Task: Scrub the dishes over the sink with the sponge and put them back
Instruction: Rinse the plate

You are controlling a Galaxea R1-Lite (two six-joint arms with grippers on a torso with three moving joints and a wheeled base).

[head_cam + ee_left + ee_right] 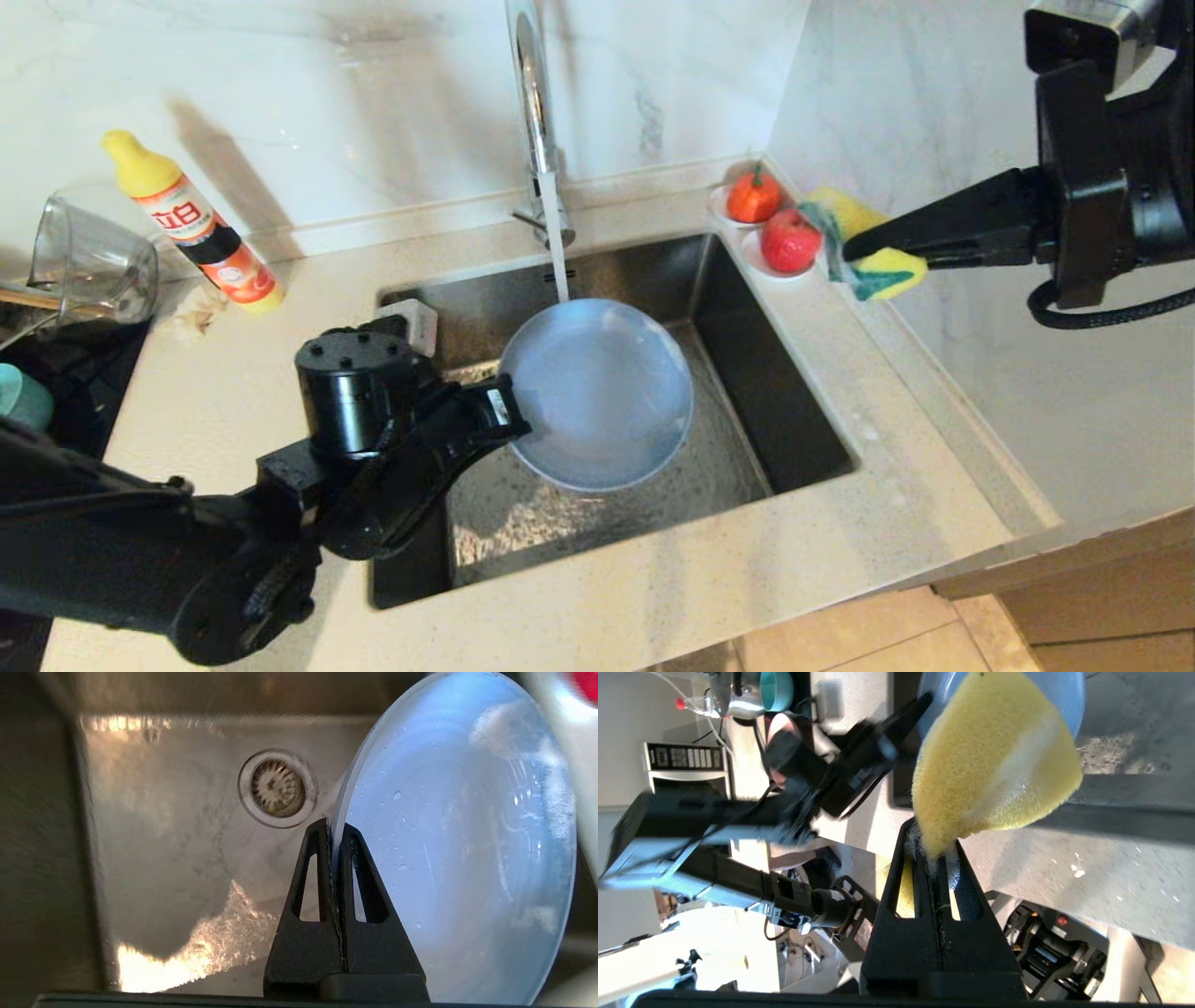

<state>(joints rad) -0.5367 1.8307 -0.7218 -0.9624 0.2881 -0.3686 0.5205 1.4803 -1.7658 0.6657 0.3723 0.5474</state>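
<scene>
Next, my left gripper lowers one side of the plate under the stream (555, 248), because foam sticks to that side while water falls at the plate's far rim (565, 302).
My left gripper (512, 413) is shut on the rim of a grey-blue plate (602, 392) and holds it over the steel sink (803, 448), in front of the water running from the chrome faucet (534, 103). In the left wrist view the wet plate (467, 849) stands edge-on between the jaws of the left gripper (334, 830), with the drain strainer (276, 788) beyond. My right gripper (854, 250) is raised over the counter at the sink's right and is shut on the yellow and green sponge (864, 245). The foamy sponge (994, 760) bulges out of the right gripper (932, 851). A teal bowl (21, 397) shows at the left edge.
A dish-soap bottle (191, 224) and a tipped clear glass jug (89, 261) are on the counter at the left. Two small white dishes with red-orange fruit (773, 222) sit at the sink's back right corner, just beside the sponge. A marble wall (934, 121) rises on the right.
</scene>
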